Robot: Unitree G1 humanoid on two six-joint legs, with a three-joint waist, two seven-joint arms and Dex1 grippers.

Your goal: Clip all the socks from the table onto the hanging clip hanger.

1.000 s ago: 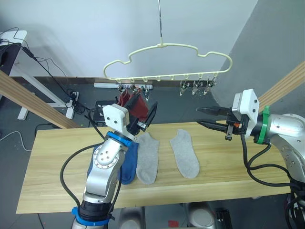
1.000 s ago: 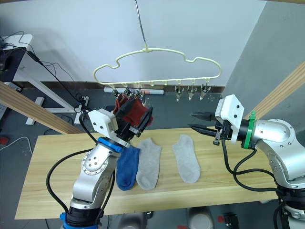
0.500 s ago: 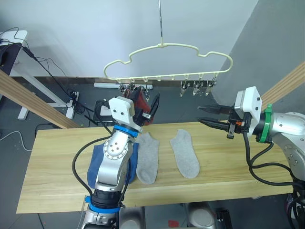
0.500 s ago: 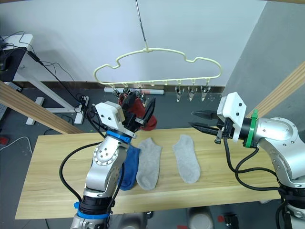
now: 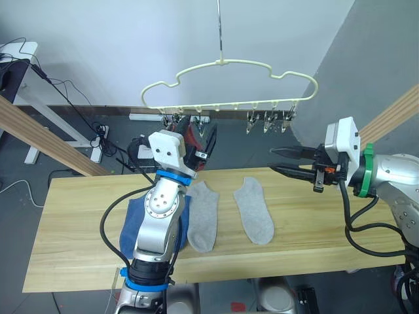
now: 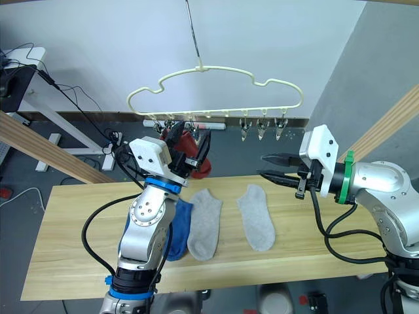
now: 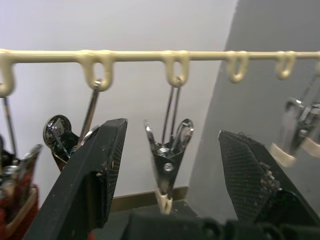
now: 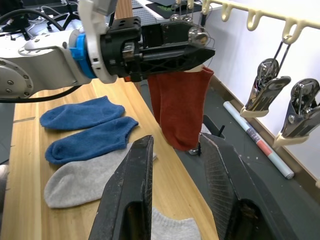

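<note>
The metal clip's handles (image 7: 169, 136) spread apart over a coiled spring, so the clip's pale tips (image 7: 165, 202) will open up for a sock when I squeeze.
The pale yellow clip hanger (image 5: 229, 62) hangs above the table's (image 5: 314, 229) far edge. Two rust red socks (image 8: 180, 110) dangle from clips at its left end. My left gripper (image 5: 200, 134) is raised beside them and stands open, with a bare metal clip (image 7: 167, 165) between its fingers. Two blue socks (image 8: 82, 112) (image 8: 90, 140) lie on the table, partly hidden behind my left arm. Two light grey socks (image 5: 203, 216) (image 5: 254, 210) lie to their right. My right gripper (image 5: 273, 159) hovers open over the table's far right, holding nothing.
Three bare clips (image 5: 268, 121) hang at the hanger's right end. Slanted wooden beams (image 5: 39, 134) (image 5: 393, 114) flank the table. Cables and a power strip lie on the floor behind it, and a white desk (image 5: 16, 52) stands at far left.
My left gripper has shifted only a little at the clip row, beside the red socks, which were already hanging. The right gripper has barely moved.
</note>
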